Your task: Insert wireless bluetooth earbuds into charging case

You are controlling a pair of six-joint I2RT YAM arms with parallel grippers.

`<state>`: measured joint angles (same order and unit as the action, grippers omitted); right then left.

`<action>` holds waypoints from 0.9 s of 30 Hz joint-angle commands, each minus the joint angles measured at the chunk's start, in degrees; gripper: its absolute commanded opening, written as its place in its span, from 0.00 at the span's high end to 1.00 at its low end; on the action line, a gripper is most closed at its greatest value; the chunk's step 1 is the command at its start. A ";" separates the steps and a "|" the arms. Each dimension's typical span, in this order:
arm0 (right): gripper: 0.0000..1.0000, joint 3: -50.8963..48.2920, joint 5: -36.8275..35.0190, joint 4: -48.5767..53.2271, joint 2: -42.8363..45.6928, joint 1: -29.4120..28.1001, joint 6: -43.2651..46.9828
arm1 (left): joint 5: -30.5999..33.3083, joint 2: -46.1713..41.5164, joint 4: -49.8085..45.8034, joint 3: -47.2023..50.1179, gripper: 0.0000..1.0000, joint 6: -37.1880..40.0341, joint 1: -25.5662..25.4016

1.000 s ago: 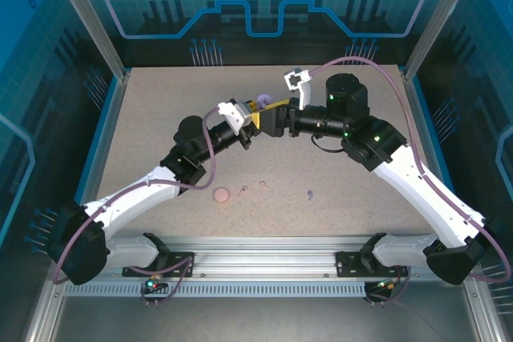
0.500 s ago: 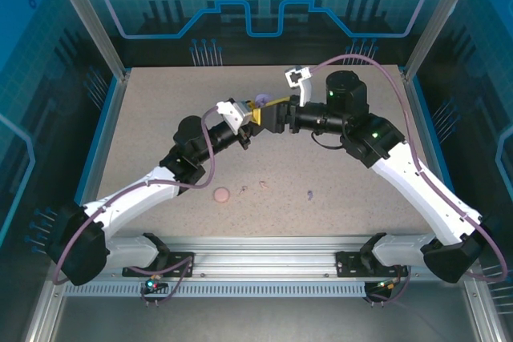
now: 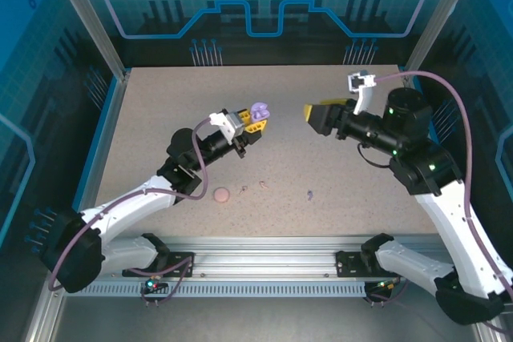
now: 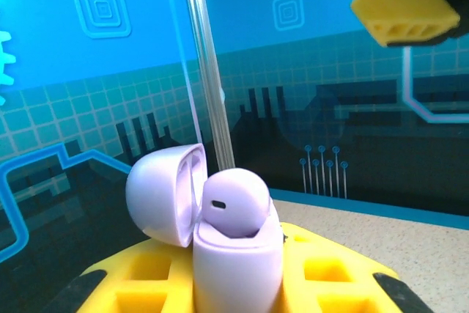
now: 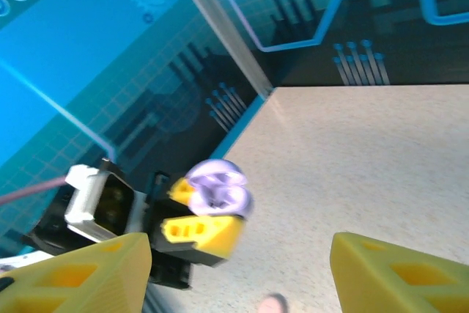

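I see the lavender earbud standing high above the charging case's rim [image 4: 238,238]. My right gripper should go back to the case and pinch [image 5: 207,197] that earbud before it gets the other one.
My left gripper [image 3: 253,121] is shut on an open lavender charging case [image 3: 258,110], held above the table at mid-back. In the left wrist view the case [image 4: 238,265] stands upright between the yellow fingers [image 4: 139,284], lid [image 4: 163,192] tipped left, with a lavender earbud [image 4: 234,203] seated in it. My right gripper [image 3: 314,111] hovers open and empty to the right of the case, apart from it; the case [image 5: 218,188] lies ahead of its fingers [image 5: 80,276]. On the table lie a lavender earbud [image 3: 309,194] and two pink earbuds [image 3: 244,189] [image 3: 264,185].
A round pink case [image 3: 222,195] lies shut on the table near the pink earbuds, also at the bottom edge of the right wrist view [image 5: 273,303]. Blue enclosure walls [image 3: 108,130] ring the beige table [image 3: 353,182]. One right finger [image 4: 407,1] shows at the left wrist view's top right.
My right gripper has drawn back to the right, away from the case it was touching. The left gripper still holds the case and has shifted slightly.
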<state>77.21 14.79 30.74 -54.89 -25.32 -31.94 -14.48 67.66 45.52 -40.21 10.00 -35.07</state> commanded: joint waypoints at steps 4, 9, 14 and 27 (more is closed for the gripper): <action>0.33 -6.01 -10.44 8.43 1.80 2.63 1.68 | -7.97 -3.22 6.23 0.70 1.00 -6.42 1.31; 0.33 -8.70 -11.53 8.28 0.70 3.95 2.73 | -11.30 -3.42 6.77 -0.49 1.00 -7.94 1.57; 0.34 -9.87 -11.60 7.84 -1.15 4.67 3.07 | -12.10 -2.80 7.61 -1.94 1.00 -7.98 1.50; 0.36 -2.57 -3.34 7.40 -4.66 3.83 5.39 | -7.83 0.26 4.91 -2.36 1.00 -6.69 1.59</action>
<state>70.17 7.31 38.57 -59.22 -21.32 -28.34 -24.51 66.57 49.91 -40.86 2.92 -33.91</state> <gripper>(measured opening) 0.642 0.223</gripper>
